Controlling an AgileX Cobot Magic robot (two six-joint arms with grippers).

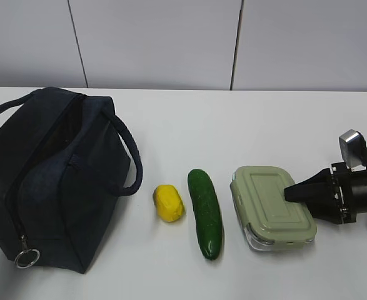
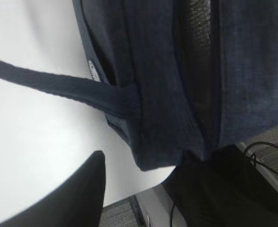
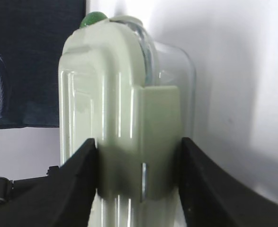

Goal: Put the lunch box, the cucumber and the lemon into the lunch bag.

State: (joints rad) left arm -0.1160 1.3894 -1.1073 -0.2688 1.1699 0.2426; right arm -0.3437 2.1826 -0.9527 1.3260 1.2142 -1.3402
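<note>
The lunch bag's opening [image 1: 52, 130] is a narrow slit and the lunch box is wide, so next my left gripper takes hold of the lunch bag's rim [image 2: 135, 103] by its handle and pulls it open first.
The navy lunch bag [image 1: 52, 181] stands at the left with its top zipper open. To its right lie the yellow lemon [image 1: 169, 203], the dark green cucumber [image 1: 205, 212] and the lunch box [image 1: 271, 203] with its sage-green lid. My right gripper [image 1: 292, 194] comes in from the right and is shut on the box's right side. In the right wrist view its fingers [image 3: 89, 156] press both sides of the lunch box [image 3: 115, 94]. My left gripper [image 2: 143, 170] is outside the exterior view. It hangs open at the bag's top rim [image 2: 186, 71], with the rim's fabric between its fingers.
One bag handle [image 1: 130, 156] loops out toward the lemon. A metal ring pull [image 1: 27, 258] hangs at the bag's front corner. In the left wrist view the table edge [image 2: 143, 208] and the floor show just below the bag. A wall runs behind the table.
</note>
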